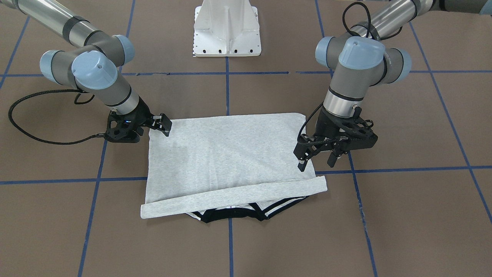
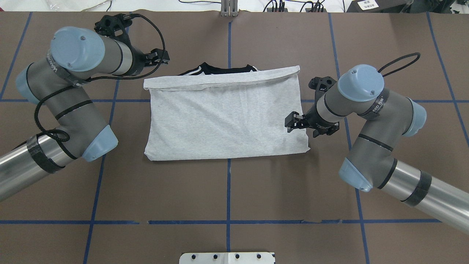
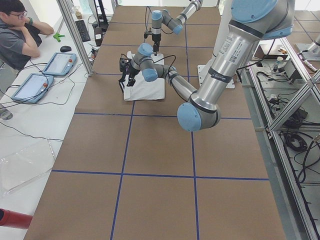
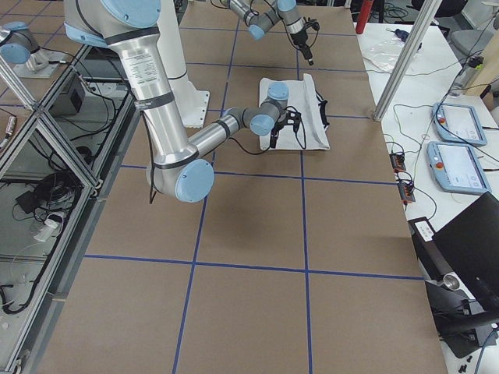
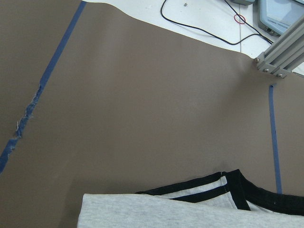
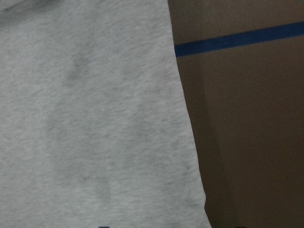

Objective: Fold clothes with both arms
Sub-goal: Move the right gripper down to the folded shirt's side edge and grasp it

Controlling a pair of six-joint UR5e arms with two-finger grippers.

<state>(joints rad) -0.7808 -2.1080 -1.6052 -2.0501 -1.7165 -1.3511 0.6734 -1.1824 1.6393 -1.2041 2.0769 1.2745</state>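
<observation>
The folded-over hem band [image 1: 233, 197] is lying flat, so the whole grey T-shirt [image 1: 228, 154] will slide and turn and keep its folds when I pull the T-shirt's corner.
The grey T-shirt [image 1: 230, 154] [image 2: 227, 117] lies folded into a flat rectangle on the brown table. A folded-over hem band runs along its far edge. The black collar [image 1: 230, 216] [image 2: 220, 69] and black shoulder stripes peek out beyond that band. My left gripper [image 1: 317, 161] [image 2: 163, 58] is open and hovers over the shirt's far corner on my left side, holding nothing. My right gripper [image 1: 164, 124] [image 2: 290, 123] is open at the shirt's edge on my right side, low over the cloth. The left wrist view shows the collar [image 5: 237, 187]; the right wrist view shows the shirt's edge [image 6: 95, 118].
The white pedestal base [image 1: 226, 30] [image 2: 227, 257] stands at the robot's side of the table. Blue tape lines [image 2: 229, 190] cross the brown surface. A person [image 3: 20, 35] sits at a side desk with tablets [image 3: 60, 62] beyond the table's edge.
</observation>
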